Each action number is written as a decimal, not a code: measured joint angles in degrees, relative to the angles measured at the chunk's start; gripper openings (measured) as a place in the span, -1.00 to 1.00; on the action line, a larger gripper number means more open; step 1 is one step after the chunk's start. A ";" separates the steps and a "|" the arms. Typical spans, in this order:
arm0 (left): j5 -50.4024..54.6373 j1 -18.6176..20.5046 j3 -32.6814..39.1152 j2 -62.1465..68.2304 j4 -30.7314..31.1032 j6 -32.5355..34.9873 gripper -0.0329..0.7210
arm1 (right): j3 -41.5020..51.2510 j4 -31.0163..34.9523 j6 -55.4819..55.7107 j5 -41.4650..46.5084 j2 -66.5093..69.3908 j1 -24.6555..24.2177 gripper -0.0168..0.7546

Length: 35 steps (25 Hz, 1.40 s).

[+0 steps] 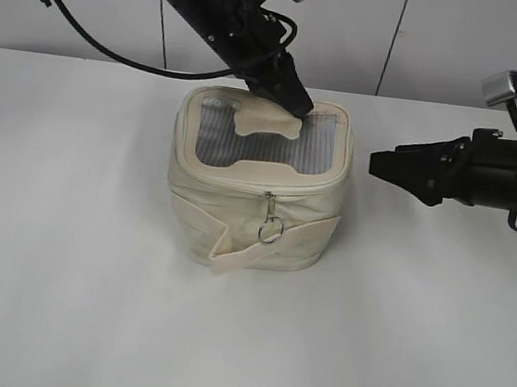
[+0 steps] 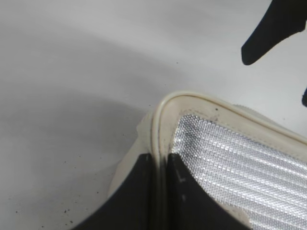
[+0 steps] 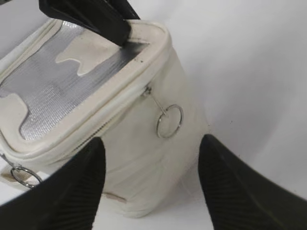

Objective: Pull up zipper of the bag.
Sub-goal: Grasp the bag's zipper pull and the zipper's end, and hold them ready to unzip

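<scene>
The second ring pull (image 3: 170, 121), when I tug it, should glide around the bag's rim to meet the front ring pull, because the zipper seam (image 3: 96, 132) runs between them.
The cream bag (image 1: 237, 214) stands upright mid-table, its grey mesh top (image 1: 260, 142) bearing a bone-shaped patch (image 1: 269, 120). The zipper (image 1: 241, 184) runs round the top rim; one ring pull (image 1: 270, 230) hangs at the front above the strap band (image 1: 276, 242). My left gripper (image 1: 298, 105) is at the bag's back right top edge. In the left wrist view its jaws (image 2: 160, 165) are shut on the cream rim (image 2: 192, 100). My right gripper (image 1: 381, 163) is open, just right of the bag. In the right wrist view its jaws (image 3: 151, 148) face the bag's side below a second ring pull (image 3: 169, 120).
The bag stands on a white table (image 1: 62, 274) with a pale panelled wall (image 1: 443, 46) behind it. The front ring pull also shows at the lower left of the right wrist view (image 3: 21, 175). The right gripper's dark tip shows in the left wrist view (image 2: 268, 33).
</scene>
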 joint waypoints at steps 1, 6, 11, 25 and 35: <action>0.00 0.00 0.00 0.00 0.00 -0.02 -0.77 | -0.29 0.00 -0.95 -0.09 0.05 0.56 0.30; 0.00 0.00 0.00 0.00 0.00 -0.19 -0.77 | -1.94 0.05 -4.33 -4.89 1.18 4.72 0.30; 0.00 0.00 0.00 0.00 0.00 -0.19 -0.78 | -4.13 0.05 -4.62 -9.23 4.72 7.50 0.30; 0.00 0.00 0.00 0.00 0.00 -1.07 -0.79 | -11.79 -0.06 -4.74 -12.12 10.41 8.84 0.11; -0.05 0.00 0.00 0.00 0.00 -1.13 -0.79 | -14.30 -0.02 -2.85 -13.34 11.33 9.83 -0.22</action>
